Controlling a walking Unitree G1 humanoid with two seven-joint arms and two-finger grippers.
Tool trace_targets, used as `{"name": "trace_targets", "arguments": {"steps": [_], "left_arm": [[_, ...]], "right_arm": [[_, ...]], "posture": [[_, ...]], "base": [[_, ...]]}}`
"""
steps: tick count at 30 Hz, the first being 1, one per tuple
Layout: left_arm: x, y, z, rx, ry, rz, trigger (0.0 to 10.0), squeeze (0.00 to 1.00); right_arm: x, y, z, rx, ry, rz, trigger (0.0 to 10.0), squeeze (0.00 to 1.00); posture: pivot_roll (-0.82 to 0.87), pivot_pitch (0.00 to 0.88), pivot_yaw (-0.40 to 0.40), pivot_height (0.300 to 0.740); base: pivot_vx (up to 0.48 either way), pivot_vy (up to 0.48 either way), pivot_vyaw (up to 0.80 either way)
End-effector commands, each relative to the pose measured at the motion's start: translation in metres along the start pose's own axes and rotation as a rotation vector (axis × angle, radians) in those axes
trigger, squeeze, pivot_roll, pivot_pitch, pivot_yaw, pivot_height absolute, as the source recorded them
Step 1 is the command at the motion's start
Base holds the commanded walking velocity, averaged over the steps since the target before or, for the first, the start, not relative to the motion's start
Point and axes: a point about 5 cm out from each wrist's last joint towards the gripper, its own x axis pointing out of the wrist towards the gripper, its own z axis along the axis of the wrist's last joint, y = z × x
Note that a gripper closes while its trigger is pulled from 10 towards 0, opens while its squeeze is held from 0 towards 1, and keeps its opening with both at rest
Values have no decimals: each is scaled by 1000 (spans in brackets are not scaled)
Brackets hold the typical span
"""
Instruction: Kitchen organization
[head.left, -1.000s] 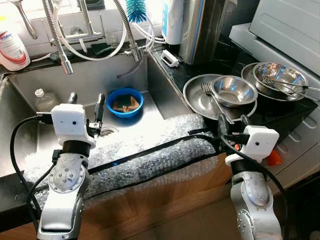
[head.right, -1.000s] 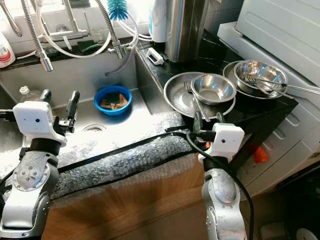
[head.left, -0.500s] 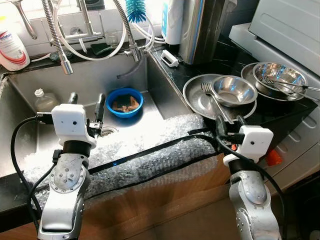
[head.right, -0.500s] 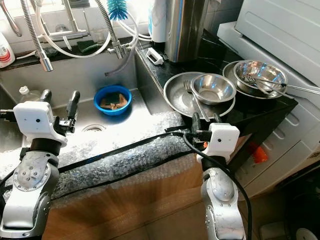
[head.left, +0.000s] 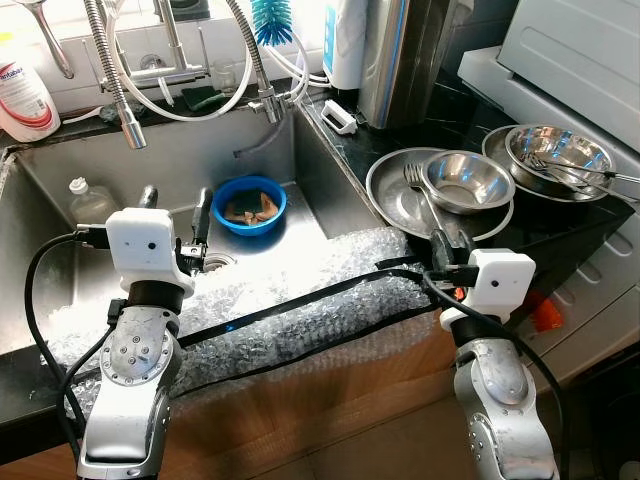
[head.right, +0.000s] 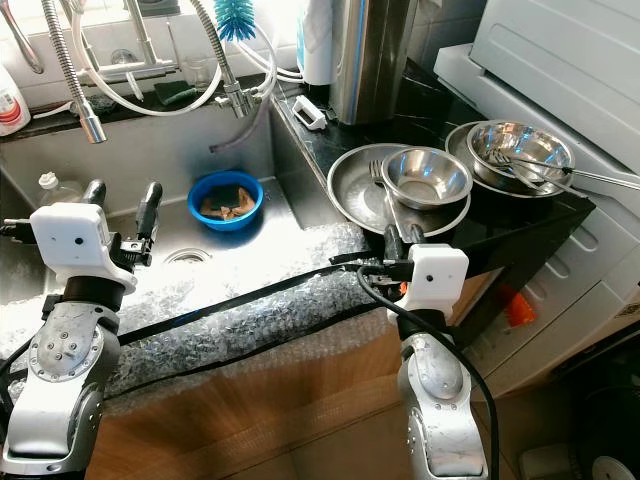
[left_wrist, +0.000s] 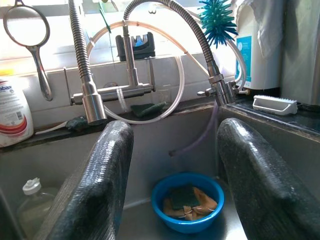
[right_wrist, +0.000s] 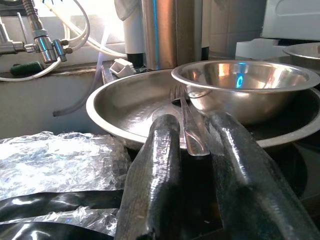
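Note:
I expect the fork (head.left: 430, 206) to come free when I lift it and the smaller steel bowl to stay in place, because the fork's tines (head.left: 412, 175) lie clear beside the smaller bowl.
A fork (head.left: 424, 192) lies in a wide steel pan (head.left: 388, 207) on the black counter, its handle sticking out over the pan's near rim. My right gripper (head.left: 451, 244) is closing at that rim. In the right wrist view the fork's handle (right_wrist: 190, 131) ends between the two black fingers (right_wrist: 155, 165), with a gap on the left only, its right edge meeting the right finger. A smaller steel bowl (head.left: 465, 180) sits in the same pan. My left gripper (head.left: 176, 212) hovers open over the sink, holding nothing. Beyond it a blue bowl (left_wrist: 187, 207) with sponges rests on the sink floor.
Bubble wrap (head.left: 300, 290) with black straps covers the sink's front edge. A plastic bottle (head.left: 90, 200) stands in the sink, with pull-down faucets (head.left: 125, 100) above. More steel bowls with utensils (head.left: 560, 150) sit far right, beside a white appliance (head.left: 580, 50). A tall steel container (head.left: 400, 50) stands behind.
My right gripper has slid left and slightly forward, bringing its fingers to either side of the fork's handle. The left arm has stayed put.

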Motion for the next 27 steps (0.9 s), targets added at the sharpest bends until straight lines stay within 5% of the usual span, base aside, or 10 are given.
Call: {"name": "trace_targets", "arguments": {"steps": [1,22,23,27], "left_arm": [[1,0,1,21,-9,-4,10000,0],[3,2,2,34,-23,11,10000,0],[4,2,2,33,-26,12,10000,0],[4,2,3,33,-28,14,10000,0]], "right_arm": [[-1,0,-7,-1,44,3,0,0],[6,9,17,86,-80,48,0,0],[7,9,19,87,-88,44,10000,0],[9,10,23,93,-108,47,10000,0]], "posture": [[-2,129,-11,740],[1,127,-14,740],[2,127,-14,740],[0,126,-15,740]], "base": [[0,0,0],[0,0,0],[0,0,0],[0,0,0]]}}
